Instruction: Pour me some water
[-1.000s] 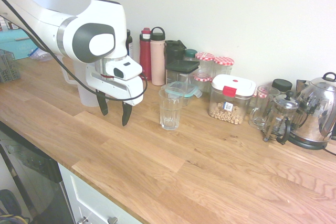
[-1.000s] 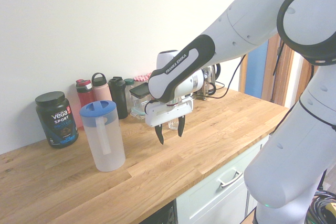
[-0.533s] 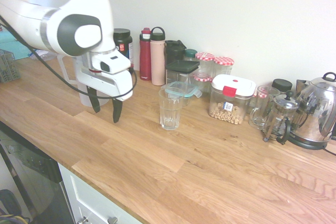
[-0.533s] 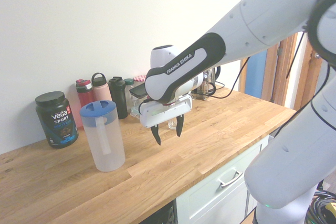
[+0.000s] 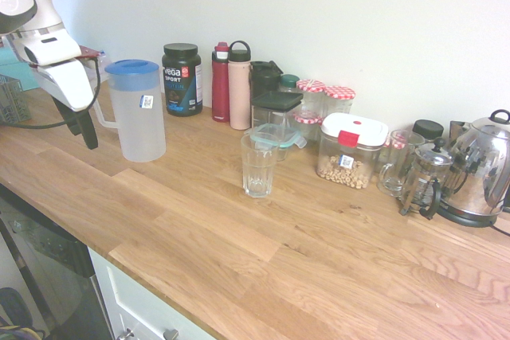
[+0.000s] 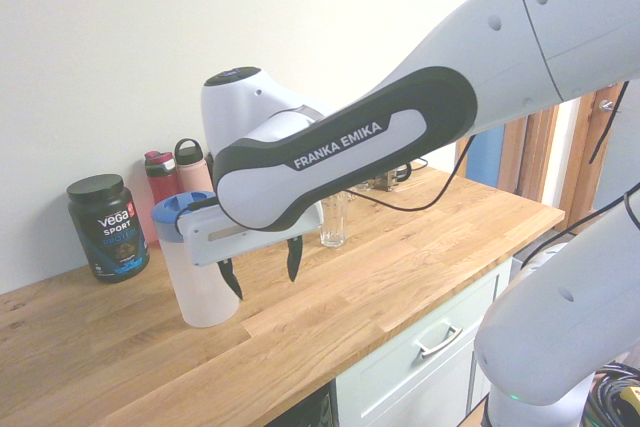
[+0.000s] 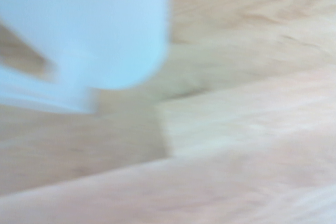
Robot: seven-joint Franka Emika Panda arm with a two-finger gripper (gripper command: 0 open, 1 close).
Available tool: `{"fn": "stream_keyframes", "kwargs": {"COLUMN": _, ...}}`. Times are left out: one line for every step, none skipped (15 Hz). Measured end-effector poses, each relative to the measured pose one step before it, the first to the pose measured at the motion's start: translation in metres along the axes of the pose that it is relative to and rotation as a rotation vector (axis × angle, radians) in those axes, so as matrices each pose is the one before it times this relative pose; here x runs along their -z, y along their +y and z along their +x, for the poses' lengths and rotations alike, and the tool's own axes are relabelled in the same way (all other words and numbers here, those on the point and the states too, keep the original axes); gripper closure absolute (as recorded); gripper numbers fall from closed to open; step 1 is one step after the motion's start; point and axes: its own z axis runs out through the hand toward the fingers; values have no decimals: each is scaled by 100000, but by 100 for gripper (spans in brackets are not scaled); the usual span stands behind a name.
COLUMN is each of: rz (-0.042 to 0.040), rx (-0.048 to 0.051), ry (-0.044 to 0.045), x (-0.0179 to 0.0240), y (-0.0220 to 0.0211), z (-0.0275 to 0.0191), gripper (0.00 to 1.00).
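I should find the pitcher empty when I tilt it toward the glass, because the pitcher's translucent side (image 6: 205, 297) looks the same pale shade all the way down to its base.
A translucent water pitcher (image 5: 137, 117) with a blue lid stands on the wooden counter (image 5: 263, 252), its handle turned to the left. My gripper (image 5: 84, 134) hangs just left of that handle, a little above the counter, open and holding nothing. From the other side the gripper (image 6: 262, 279) shows with its fingers spread in front of the pitcher (image 6: 203, 299). An empty clear glass (image 5: 259, 165) stands to the right of the pitcher, and the same glass (image 6: 334, 219) shows behind the arm. The wrist view shows the pitcher (image 7: 89, 30) blurred and close.
Along the wall stand a black protein tub (image 5: 181, 79), a red bottle (image 5: 221, 81), a pink bottle (image 5: 239, 85), several jars, a lidded food box (image 5: 351, 151), a glass mug (image 5: 396, 163), a French press (image 5: 426, 177) and a kettle (image 5: 482, 169). A dish rack (image 5: 12, 99) stands far left.
The arm has swung left, away from the glass, to the pitcher's handle side. The gripper stayed open and empty.
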Motion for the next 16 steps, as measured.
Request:
{"fn": "stream_keyframes", "kwargs": {"rz": 1644, "rx": 553, "ry": 325, "x": 363, "y": -1233, "z": -604, "gripper": 0}}
{"fn": "stream_keyframes", "kwargs": {"rz": 1893, "rx": 711, "ry": 960, "x": 207, "y": -1325, "z": -397, "gripper": 0}}
{"fn": "stream_keyframes", "kwargs": {"rz": 1710, "rx": 535, "ry": 1191, "x": 44, "y": -1249, "z": -186, "gripper": 0}}
{"fn": "stream_keyframes", "kwargs": {"rz": 1759, "rx": 275, "ry": 1890, "x": 75, "y": -1187, "z": -40, "gripper": 0}}
{"fn": "stream_keyframes", "kwargs": {"rz": 2021, "rx": 202, "ry": 2355, "x": 152, "y": -1104, "z": -30, "gripper": 0}}
{"fn": "stream_keyframes", "kwargs": {"rz": 1868, "rx": 498, "ry": 2831, "x": 186, "y": -1019, "z": -30, "gripper": 0}}
{"fn": "stream_keyframes", "kwargs": {"rz": 1803, "rx": 232, "ry": 2981, "x": 208, "y": -900, "z": -72, "gripper": 0}}
{"fn": "stream_keyframes", "kwargs": {"rz": 1520, "rx": -7, "ry": 3288, "x": 119, "y": -766, "z": -64, "gripper": 0}}
{"fn": "stream_keyframes", "kwargs": {"rz": 1144, "rx": -554, "ry": 2674, "x": -10, "y": -648, "z": -56, "gripper": 0}}
{"fn": "stream_keyframes", "kwargs": {"rz": 513, "rx": -541, "ry": 1444, "x": -141, "y": -506, "z": -26, "gripper": 100}}
{"fn": "stream_keyframes", "kwargs": {"rz": 159, "rx": -348, "ry": 727, "x": -236, "y": -417, "z": -125, "gripper": 100}}
{"fn": "stream_keyframes", "kwargs": {"rz": 243, "rx": -422, "ry": 242, "x": -300, "y": -316, "z": -217, "gripper": 100}}
{"fn": "stream_keyframes", "kwargs": {"rz": -45, "rx": -652, "ry": -387, "x": -413, "y": -186, "z": -258, "gripper": 100}}
{"fn": "stream_keyframes", "kwargs": {"rz": 14, "rx": -686, "ry": -754, "x": -351, "y": -222, "z": -140, "gripper": 100}}
{"fn": "stream_keyframes", "kwargs": {"rz": 49, "rx": -512, "ry": -697, "x": -374, "y": -120, "z": -34, "gripper": 100}}
{"fn": "stream_keyframes", "kwargs": {"rz": -185, "rx": -152, "ry": -46, "x": -397, "y": -56, "z": 45, "gripper": 100}}
